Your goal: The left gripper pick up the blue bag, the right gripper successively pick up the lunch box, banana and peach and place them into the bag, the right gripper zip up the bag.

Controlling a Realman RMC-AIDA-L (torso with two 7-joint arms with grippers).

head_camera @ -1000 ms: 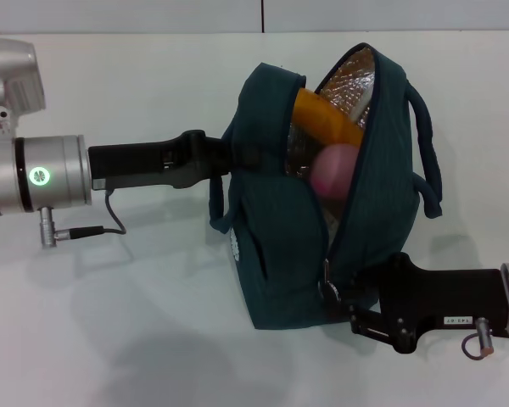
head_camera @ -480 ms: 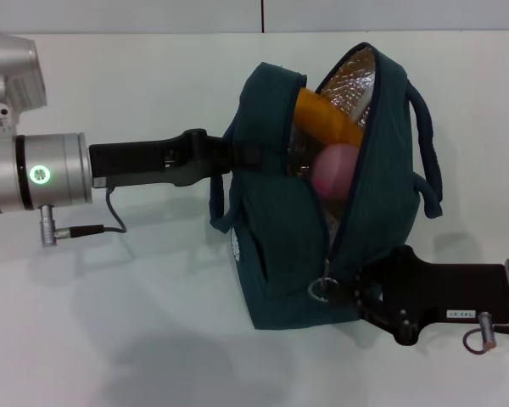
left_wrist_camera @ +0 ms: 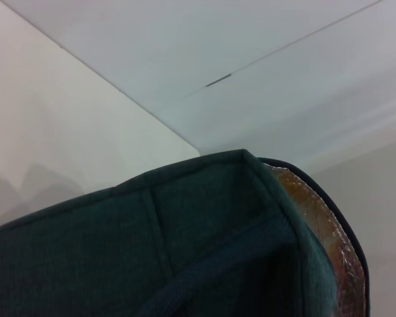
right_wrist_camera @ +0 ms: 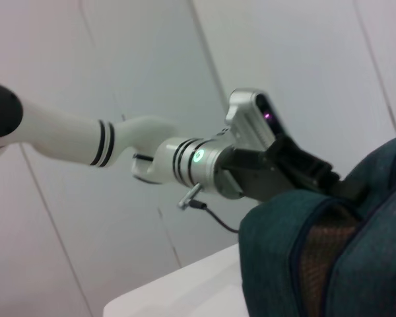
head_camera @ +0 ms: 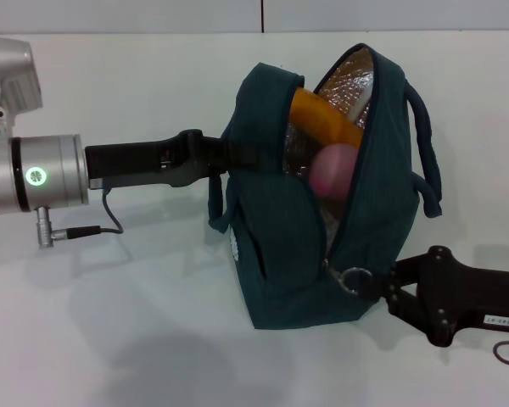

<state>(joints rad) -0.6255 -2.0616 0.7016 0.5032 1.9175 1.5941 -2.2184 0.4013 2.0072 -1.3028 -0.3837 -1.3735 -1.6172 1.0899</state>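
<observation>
The bag's upper side (head_camera: pixel 259 140) is in my left gripper, high above the zip pull, so my left gripper should take hold of the bag's lower side (head_camera: pixel 247 259) to keep the bag steady.
The blue bag (head_camera: pixel 297 254) hangs upright just above the table, its mouth open and its foil lining (head_camera: pixel 348 80) showing. My left gripper (head_camera: pixel 237 155) is shut on the bag's left side by a handle and holds it up. Inside lie the banana (head_camera: pixel 322 119) and the pink peach (head_camera: pixel 335 170); the lunch box is hidden. My right gripper (head_camera: pixel 380 284) is at the bag's lower right, shut on the metal ring zip pull (head_camera: pixel 355 278). The bag's fabric also fills the lower part of the left wrist view (left_wrist_camera: pixel 185 251) and shows in the right wrist view (right_wrist_camera: pixel 330 264).
The white table (head_camera: pixel 136 322) lies under the bag, with a wall line along the far edge. The bag's right handle (head_camera: pixel 426 153) hangs loose. My left arm shows in the right wrist view (right_wrist_camera: pixel 204 162), reaching to the bag.
My right gripper has moved to the right, and the zip ring has come with it, out from the bag's lower corner. The left arm and bag have barely shifted.
</observation>
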